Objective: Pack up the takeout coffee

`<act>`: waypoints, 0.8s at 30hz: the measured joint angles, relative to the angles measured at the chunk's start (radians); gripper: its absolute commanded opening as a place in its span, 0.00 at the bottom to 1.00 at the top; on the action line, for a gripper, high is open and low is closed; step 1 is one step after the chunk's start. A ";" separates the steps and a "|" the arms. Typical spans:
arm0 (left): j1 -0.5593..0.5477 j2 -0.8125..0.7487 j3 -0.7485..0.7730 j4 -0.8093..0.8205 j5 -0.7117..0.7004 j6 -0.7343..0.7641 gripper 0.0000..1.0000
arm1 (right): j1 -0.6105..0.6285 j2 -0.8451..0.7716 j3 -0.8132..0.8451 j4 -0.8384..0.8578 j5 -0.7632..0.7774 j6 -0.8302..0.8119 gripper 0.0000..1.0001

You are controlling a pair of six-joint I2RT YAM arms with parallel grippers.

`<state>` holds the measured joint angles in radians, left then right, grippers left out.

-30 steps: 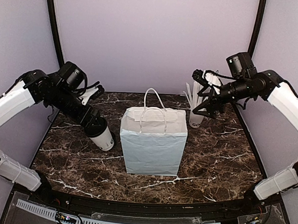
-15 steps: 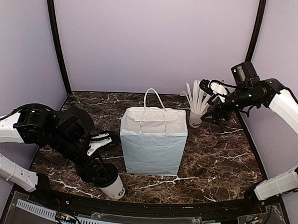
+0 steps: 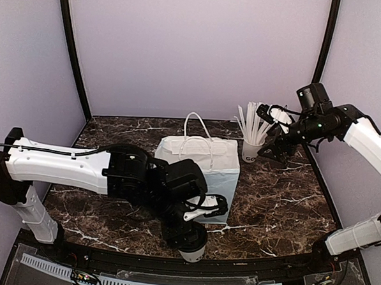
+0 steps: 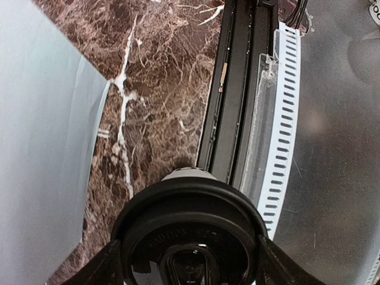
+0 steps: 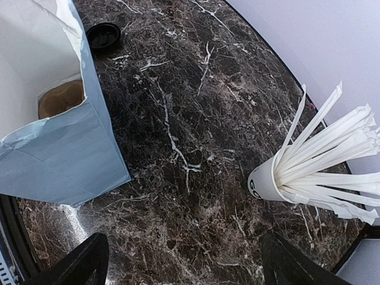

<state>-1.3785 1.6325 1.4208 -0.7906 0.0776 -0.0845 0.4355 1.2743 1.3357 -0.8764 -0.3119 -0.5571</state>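
The marble (image 3: 218, 241) in front of the paper bag is clear for the takeout coffee. My left gripper should keep bringing the coffee down until its base (image 3: 193, 255) stands flat.
The takeout coffee (image 3: 194, 251), a small white cup with a black lid (image 4: 190, 228), hangs tilted at the table's front edge, just in front of the white paper bag (image 3: 198, 178). My left gripper (image 3: 188, 234) is shut on it, one finger on each side of the lid's rim, and the lid fills the bottom of the left wrist view. The bag stands upright at mid-table with its mouth open. My right gripper (image 3: 274, 149) hovers open and empty above the marble at the back right, beside the cup of white sticks.
A white cup of long white sticks (image 3: 250, 145) stands at the back right. A brown pulp carrier (image 5: 59, 98) lies inside the bag (image 5: 53, 130). A round black lid (image 5: 104, 34) shows on the table past the bag. The table's black front rail (image 4: 234, 89) lies under the cup.
My left arm has swung from the back left round to the front, carrying the coffee to the front edge before the bag. My right gripper drew back to the right, off the stick cup.
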 measured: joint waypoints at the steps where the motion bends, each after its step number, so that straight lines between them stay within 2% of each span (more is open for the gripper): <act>1: 0.000 0.033 0.029 0.001 -0.003 0.021 0.56 | -0.001 -0.003 -0.003 0.001 -0.001 0.002 0.90; 9: 0.000 0.252 0.225 -0.006 -0.013 0.145 0.58 | -0.013 -0.041 -0.018 0.018 -0.009 0.017 0.91; 13: 0.008 0.306 0.275 -0.004 -0.013 0.181 0.67 | -0.014 -0.057 -0.026 0.018 -0.019 0.018 0.91; 18: 0.016 0.310 0.282 -0.011 -0.015 0.198 0.85 | -0.015 -0.058 -0.028 0.017 -0.037 0.020 0.93; 24: 0.018 0.310 0.284 -0.012 -0.024 0.222 0.90 | -0.015 -0.067 -0.037 0.017 -0.049 0.014 0.96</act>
<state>-1.3609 1.9427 1.7050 -0.8028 0.0536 0.1371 0.4206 1.2076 1.2987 -0.8597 -0.3611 -0.5430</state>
